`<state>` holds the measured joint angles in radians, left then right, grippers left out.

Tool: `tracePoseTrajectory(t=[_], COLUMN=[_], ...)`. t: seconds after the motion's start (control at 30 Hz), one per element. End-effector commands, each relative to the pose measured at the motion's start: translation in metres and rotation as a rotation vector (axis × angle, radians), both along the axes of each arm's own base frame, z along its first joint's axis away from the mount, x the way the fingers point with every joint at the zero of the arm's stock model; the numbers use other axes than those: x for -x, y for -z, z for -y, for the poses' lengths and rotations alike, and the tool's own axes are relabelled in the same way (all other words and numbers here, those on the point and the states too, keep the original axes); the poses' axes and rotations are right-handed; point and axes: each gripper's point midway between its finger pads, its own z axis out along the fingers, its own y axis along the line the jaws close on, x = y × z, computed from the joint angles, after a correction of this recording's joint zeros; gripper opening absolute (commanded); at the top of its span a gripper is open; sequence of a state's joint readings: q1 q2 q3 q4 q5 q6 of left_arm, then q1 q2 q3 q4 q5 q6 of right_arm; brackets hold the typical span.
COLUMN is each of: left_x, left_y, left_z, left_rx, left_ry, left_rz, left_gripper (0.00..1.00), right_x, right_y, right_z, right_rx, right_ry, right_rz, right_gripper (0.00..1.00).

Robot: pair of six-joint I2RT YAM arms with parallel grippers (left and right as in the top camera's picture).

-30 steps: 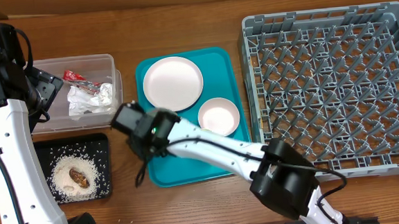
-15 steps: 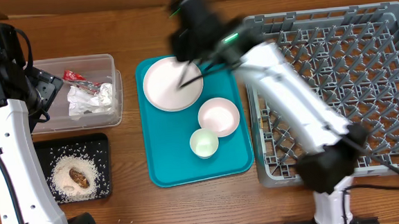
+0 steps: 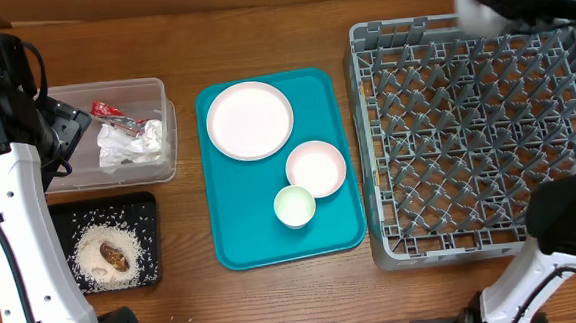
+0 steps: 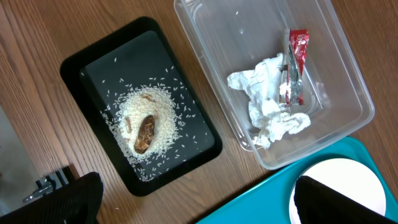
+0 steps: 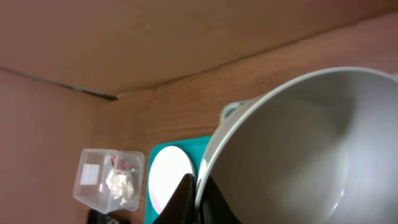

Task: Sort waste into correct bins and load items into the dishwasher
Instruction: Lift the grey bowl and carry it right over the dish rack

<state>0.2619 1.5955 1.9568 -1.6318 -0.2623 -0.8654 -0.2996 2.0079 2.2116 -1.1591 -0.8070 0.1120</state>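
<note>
The grey-white bowl sticks out over the grey dish rack's far edge (image 3: 473,19), so my right gripper should move the bowl back and put it down among the dish rack's pegs (image 3: 459,107).
My right gripper (image 5: 200,186) is shut on the rim of the grey-white bowl (image 5: 298,143). It holds the bowl tilted above the far edge of the grey dish rack (image 3: 476,130), where it shows as a blur (image 3: 472,8). The white plate (image 3: 250,120), pink bowl (image 3: 315,168) and small cup (image 3: 295,206) sit on the teal tray (image 3: 343,233). The napkin (image 4: 267,102) and red wrapper (image 4: 297,53) lie in the clear tub (image 4: 348,93). Rice (image 4: 146,115) and a brown lump (image 4: 145,132) lie in the black tray (image 4: 93,68). My left gripper (image 4: 199,208) hangs open above the left edge of the clear tub.
The left arm (image 3: 11,218) runs down the table's left side beside the tub (image 3: 116,132) and black tray (image 3: 140,206). The right arm's forearm and elbow overlap the rack's right side. A brown wall edges the far side of the table.
The right arm has swung from the teal tray's left side, across the plate, to above the rack's far edge, uncovering the small cup. The left arm has not moved.
</note>
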Motion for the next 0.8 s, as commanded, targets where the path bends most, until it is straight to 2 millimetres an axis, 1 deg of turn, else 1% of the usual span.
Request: tracePoseTrajectory(t=[0.0,0.13,0.23,0.3,0.47,0.67,0.77], left_x=[0.000,0.000,0.000,0.000,0.000,0.000,0.000], left_y=[0.000,0.000,0.000,0.000,0.000,0.000,0.000], left_z=[0.000,0.000,0.000,0.000,0.000,0.000,0.000], left_rx=[0.002,0.002,0.002,0.002,0.002,0.002,0.002], left_ry=[-0.017,-0.017,-0.016,-0.017,-0.016,-0.017,-0.017], left_rz=[0.004,0.004,0.004,0.004,0.004,0.004,0.004], left_gripper=[1.00,1.00,1.00,1.00,1.00,1.00,1.00], right_x=[0.009,0.020,0.020,0.020,0.026,0.030,0.029], right_y=[0.007,0.009,0.020,0.026,0.030,0.055,0.062], right_z=[0.007,0.009,0.008,0.004,-0.007,-0.010,-0.009], right_rx=[-0.104,-0.188,-0.210,-0.258,-0.393,-0.422,-0.420], right_ry=[-0.092,-0.188,-0.213,-0.243,-0.346,-0.347,-0.340], right_rz=[0.037,0.114,0.131,0.157,0.260,0.240,0.227], right_gripper=[0.04,0.04,0.04,0.04,0.04,0.04,0.04])
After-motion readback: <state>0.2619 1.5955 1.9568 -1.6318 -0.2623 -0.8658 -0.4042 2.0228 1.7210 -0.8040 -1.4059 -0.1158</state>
